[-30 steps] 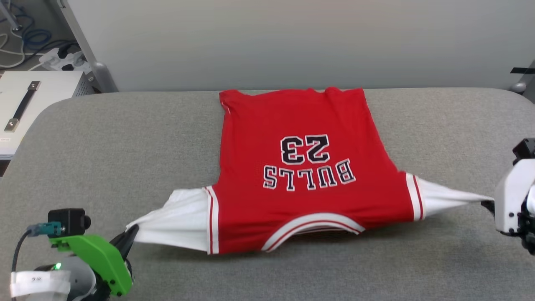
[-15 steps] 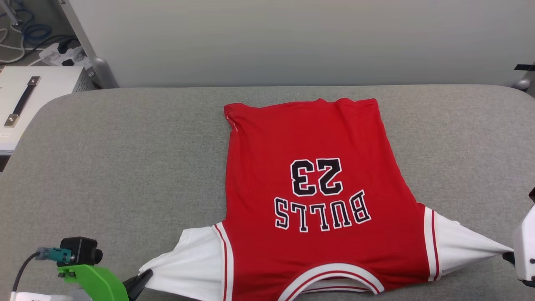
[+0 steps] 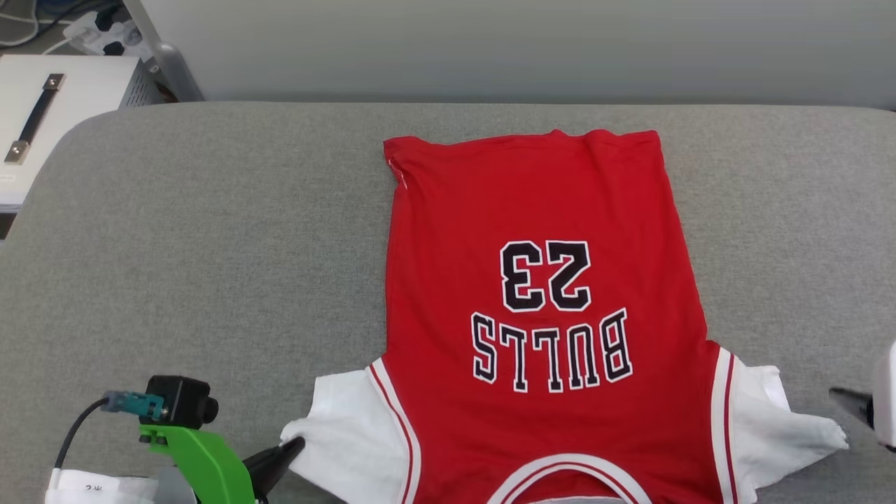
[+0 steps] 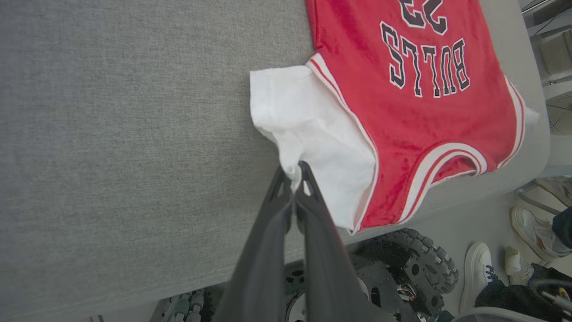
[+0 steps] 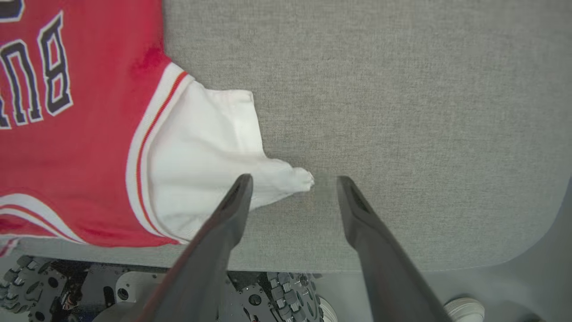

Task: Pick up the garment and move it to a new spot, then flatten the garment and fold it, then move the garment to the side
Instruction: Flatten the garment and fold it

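The garment (image 3: 546, 319) will hang limp and turn over, with its print hidden underneath, when the robot lifts and carries it, because the far hem ripples softly (image 3: 579, 138).
The garment (image 3: 539, 210) lies flat, print up, on the grey padded table (image 3: 210, 231). It is a red shirt with white sleeves, its hem at the far side and its collar at the near edge. My left gripper (image 4: 295, 172) is shut on the tip of one white sleeve (image 4: 308, 129); its dark fingers (image 3: 280, 458) show at the lower left of the head view. My right gripper (image 5: 293, 181) stands open, with the slack, pointed tip of the other white sleeve (image 5: 201, 152) lying loose between its fingertips.
A white box with a handle (image 3: 42, 119) stands beyond the table's far left corner. The table's near edge runs close under both grippers, with the robot's wheeled base (image 4: 415, 264) below it. A person's shoes (image 4: 478, 273) stand on the floor beside the base.
My right gripper has opened and let go of its sleeve, which now lies slack. The garment has been drawn toward the near edge. The head camera has also shifted.
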